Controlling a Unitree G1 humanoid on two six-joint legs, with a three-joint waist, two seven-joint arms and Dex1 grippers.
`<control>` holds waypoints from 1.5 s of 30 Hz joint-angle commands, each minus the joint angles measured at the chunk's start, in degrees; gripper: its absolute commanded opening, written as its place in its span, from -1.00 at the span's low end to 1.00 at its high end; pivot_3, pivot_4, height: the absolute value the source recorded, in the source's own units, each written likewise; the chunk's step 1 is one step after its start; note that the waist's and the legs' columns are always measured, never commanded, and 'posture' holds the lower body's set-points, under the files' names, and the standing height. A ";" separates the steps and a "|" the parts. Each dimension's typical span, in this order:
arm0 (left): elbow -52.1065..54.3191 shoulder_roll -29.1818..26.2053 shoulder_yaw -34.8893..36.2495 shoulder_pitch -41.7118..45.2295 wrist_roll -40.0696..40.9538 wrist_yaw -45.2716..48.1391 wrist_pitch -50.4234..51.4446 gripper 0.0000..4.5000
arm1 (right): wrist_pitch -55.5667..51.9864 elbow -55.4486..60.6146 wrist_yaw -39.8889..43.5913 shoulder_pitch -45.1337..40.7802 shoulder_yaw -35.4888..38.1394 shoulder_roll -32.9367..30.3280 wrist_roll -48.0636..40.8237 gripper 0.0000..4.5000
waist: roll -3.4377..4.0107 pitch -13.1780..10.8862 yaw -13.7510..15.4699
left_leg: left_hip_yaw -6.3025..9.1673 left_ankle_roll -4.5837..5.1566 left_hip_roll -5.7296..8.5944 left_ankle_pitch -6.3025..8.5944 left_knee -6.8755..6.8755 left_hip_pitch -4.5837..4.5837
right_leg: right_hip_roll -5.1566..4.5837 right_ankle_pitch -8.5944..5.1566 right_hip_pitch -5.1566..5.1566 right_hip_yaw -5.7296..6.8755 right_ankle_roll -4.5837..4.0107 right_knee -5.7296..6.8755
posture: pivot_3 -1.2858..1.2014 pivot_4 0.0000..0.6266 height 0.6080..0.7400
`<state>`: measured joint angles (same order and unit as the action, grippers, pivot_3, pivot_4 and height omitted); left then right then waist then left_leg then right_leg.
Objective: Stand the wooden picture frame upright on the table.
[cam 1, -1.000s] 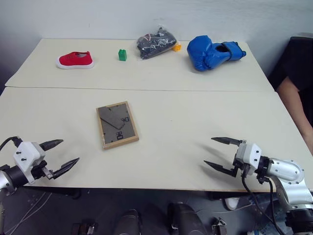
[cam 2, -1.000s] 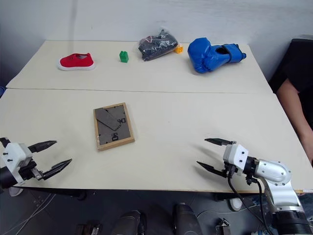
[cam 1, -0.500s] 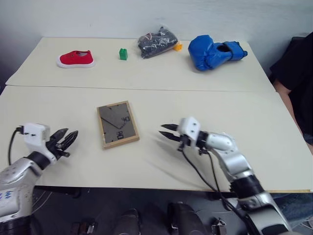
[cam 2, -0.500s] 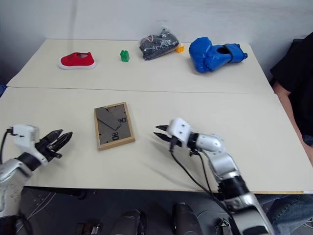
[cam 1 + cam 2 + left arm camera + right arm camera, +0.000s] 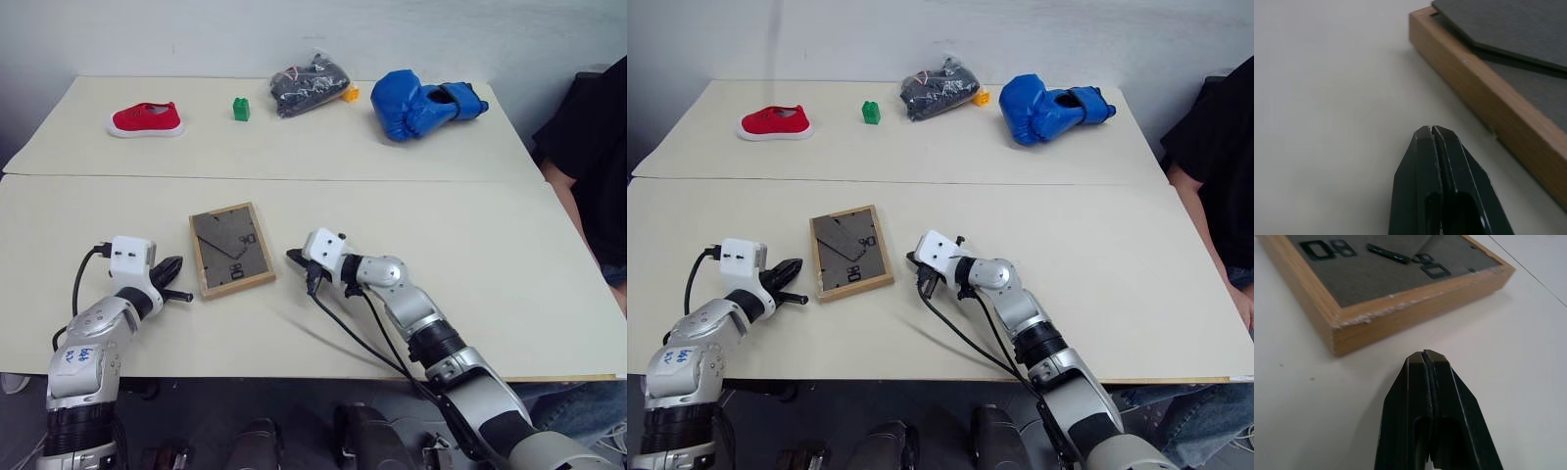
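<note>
Next, my right gripper moves back while my left gripper pushes the frame's side (image 5: 199, 257) to make the frame square, because the frame lies slanted (image 5: 233, 250) close to my left gripper.
The wooden picture frame (image 5: 231, 250) lies flat on the table (image 5: 470, 235), its dark back panel up, a little left of centre. My left gripper (image 5: 180, 290) is shut and empty, its tip just short of the frame's left side. Its closed fingers (image 5: 1437, 166) show in the left wrist view, with the frame's light-wood edge (image 5: 1484, 100) close beyond. My right gripper (image 5: 294, 258) is shut and empty too, pointing at the frame's right side from a short way off. The frame's corner (image 5: 1396, 308) lies right before its closed fingers (image 5: 1425, 387).
Along the far part of the table lie a red shoe (image 5: 146, 119), a small green block (image 5: 239, 109), a dark bag (image 5: 311, 82) and a blue boxing glove (image 5: 421, 102). A person in black (image 5: 595, 166) sits at the right edge.
Both grippers have shut. The right arm swung far left to the frame's right side. The left hand moved forward and inward to its left side. The frame has not moved.
</note>
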<state>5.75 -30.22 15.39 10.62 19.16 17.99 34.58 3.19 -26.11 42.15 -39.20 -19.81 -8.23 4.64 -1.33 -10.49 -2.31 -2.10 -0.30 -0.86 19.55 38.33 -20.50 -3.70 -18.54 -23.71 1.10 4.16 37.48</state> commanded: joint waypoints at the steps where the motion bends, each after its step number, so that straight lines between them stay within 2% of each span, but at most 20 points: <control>1: 0.96 -1.19 -3.55 -0.37 0.26 4.52 1.47 -0.99 | -1.23 7.21 3.36 1.75 -0.23 -0.81 -1.99 -1.00 | 0.00 0.00 0.07 | 0.01 0.00 0.00 0.00 -0.01 0.00 | 0.00 0.00 0.00 0.00 0.00 0.00 | 0.03 -0.52 1.00; 6: 2.93 -3.69 -8.41 -1.34 -0.66 10.48 0.65 -0.99 | -6.21 16.21 7.56 6.70 -0.32 -3.76 -4.00 -1.00 | 0.00 0.00 0.68 | 0.04 0.02 0.02 0.01 -0.02 0.03 | -0.03 0.00 0.05 0.01 0.00 -0.04 | 0.03 -0.52 1.00; 19: 8.38 -2.35 -13.81 -2.56 0.52 14.83 3.59 -0.99 | -17.26 34.17 10.23 17.95 2.66 -13.59 -8.00 -1.00 | 0.00 0.00 0.87 | 0.04 0.06 0.03 0.04 -0.06 0.08 | -0.06 0.00 0.13 -0.01 0.00 -0.13 | 0.03 -0.52 1.00; 22: 8.91 -2.64 -13.00 -2.84 0.08 13.50 4.88 -0.99 | -19.20 36.75 10.18 19.69 3.56 -15.91 -8.52 -1.00 | 0.00 0.00 0.85 | 0.04 0.07 0.03 0.04 -0.06 0.09 | -0.06 0.00 0.14 -0.02 0.00 -0.14 | 0.03 -0.52 1.00; 25: 8.82 -4.61 -6.98 -2.77 4.32 14.12 11.32 -0.99 | -19.51 38.01 11.04 21.53 5.77 -20.05 -8.89 -1.00 | 0.00 0.00 0.80 | 0.04 0.07 0.03 0.04 -0.08 0.10 | -0.06 0.00 0.15 -0.02 0.00 -0.40 | 0.03 -0.52 1.00; 29: 3.11 -8.53 1.64 3.75 15.89 17.39 30.53 -0.62 | -18.68 37.61 11.85 21.31 8.03 -23.57 -9.91 -1.00 | 0.00 0.00 0.50 | 0.04 0.07 0.02 0.04 -0.11 0.10 | -0.03 0.00 0.13 -0.03 0.00 -0.39 | 0.03 -0.52 1.00; 31: -3.97 -13.63 1.00 11.03 21.21 22.52 44.61 -0.34 | -17.73 36.40 12.23 19.89 7.69 -23.64 -9.88 -1.00 | -0.05 -0.02 0.37 | 0.04 0.01 -0.03 0.00 -0.12 0.17 | 0.11 -0.01 0.14 -0.03 -0.03 -0.30 | 0.03 -0.52 1.00; 34: -13.08 -15.99 -0.49 19.35 23.50 24.94 54.24 0.11 | -16.58 34.45 12.14 17.98 6.58 -22.64 -9.39 -1.00 | -0.02 -0.03 0.38 | 0.04 -0.05 0.00 -0.04 -0.15 0.20 | 0.17 -0.04 0.08 -0.07 -0.07 -0.10 | 0.03 -0.52 1.00; 36: -18.58 -14.75 -1.48 24.90 21.83 23.14 57.02 0.37 | -15.17 32.64 11.96 16.47 5.32 -21.54 -8.55 -1.00 | -0.03 -0.03 0.64 | 0.04 -0.05 0.01 -0.04 -0.15 0.19 | 0.15 -0.04 0.09 -0.05 -0.07 0.01 | 0.03 -0.52 1.00; 38: -21.20 -16.23 -6.96 27.54 23.45 24.33 57.88 0.63 | -14.51 30.69 11.44 14.90 4.36 -20.22 -7.88 -1.00 | -0.03 -0.03 0.67 | 0.04 -0.03 0.03 -0.03 -0.08 0.07 | 0.12 -0.03 0.03 -0.04 -0.06 0.00 | 0.03 -0.52 1.00; 41: -25.83 -14.67 -9.44 30.72 25.21 23.78 57.92 0.97 | -12.76 27.19 10.61 12.18 2.47 -18.01 -6.29 -1.00 | -0.03 -0.03 0.69 | 0.04 -0.01 0.05 -0.01 -0.07 0.01 | 0.07 -0.03 -0.01 -0.06 -0.05 -0.03 | 0.03 -0.52 1.00; 45: -26.85 -12.22 -11.87 31.69 26.67 22.39 57.92 0.99 | -11.92 24.12 9.48 9.84 0.72 -15.05 -4.70 -1.00 | -0.02 -0.03 0.76 | 0.06 -0.03 0.06 -0.03 0.03 0.01 | 0.06 -0.03 0.00 -0.05 -0.04 0.01 | 0.03 -0.52 1.00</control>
<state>-20.10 -43.49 5.54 42.67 44.25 41.15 91.81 -9.94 -2.27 52.09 -28.84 -18.65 -23.55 -0.28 -1.35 -10.52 -1.55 -2.04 -0.34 -0.80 19.53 38.37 -20.48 -3.65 -18.57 -23.70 1.05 4.11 37.52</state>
